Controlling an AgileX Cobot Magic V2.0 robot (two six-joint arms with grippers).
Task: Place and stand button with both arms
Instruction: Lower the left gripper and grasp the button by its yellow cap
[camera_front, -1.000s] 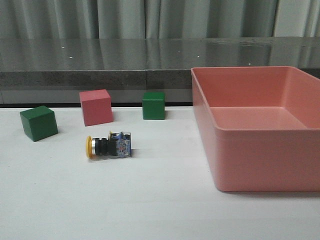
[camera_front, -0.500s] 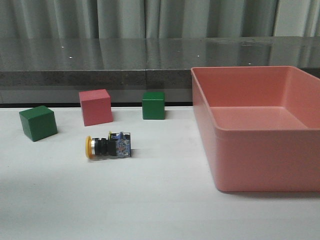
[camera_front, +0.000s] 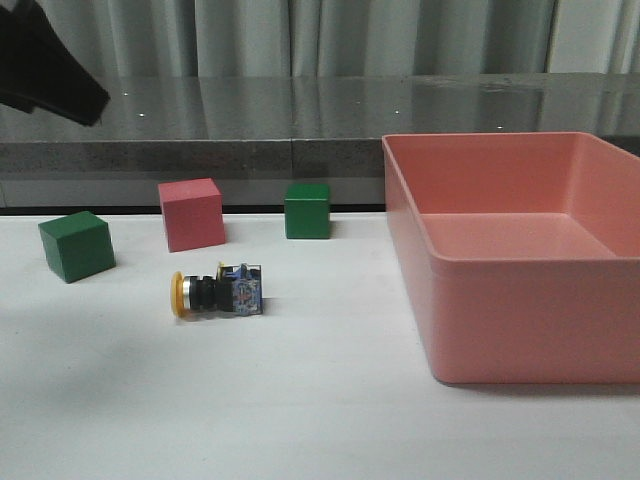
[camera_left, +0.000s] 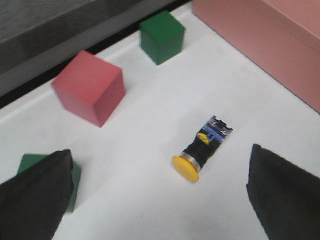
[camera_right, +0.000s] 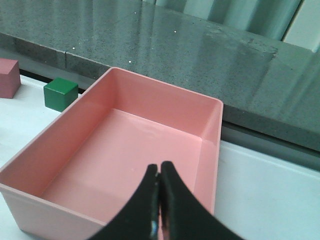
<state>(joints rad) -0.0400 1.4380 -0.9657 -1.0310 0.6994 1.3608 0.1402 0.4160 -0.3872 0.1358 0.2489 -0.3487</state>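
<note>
The blue contact block (camera_front: 247, 290) has an end that is square and flat, so the button (camera_front: 216, 291) will stand on it with its yellow cap on top when the robot turns it upright.
The button (camera_front: 217, 292) lies on its side on the white table, yellow cap to the left, blue contact block to the right. It also shows in the left wrist view (camera_left: 202, 148). My left gripper (camera_left: 160, 192) is open wide and hangs above the table, with the button between its fingers' line and ahead of them. A part of the left arm (camera_front: 45, 70) shows at the top left of the front view. My right gripper (camera_right: 159, 175) is shut and empty, above the pink bin (camera_right: 165, 100). It does not show in the front view.
A pink cube (camera_front: 191, 214) and two green cubes (camera_front: 76, 245) (camera_front: 307, 210) stand behind the button. The large pink bin (camera_front: 420, 240) fills the right side of the table. A dark stone ledge (camera_front: 200, 150) runs along the back.
The left arm has come into the front view at the top left. The button and the cubes have not moved.
</note>
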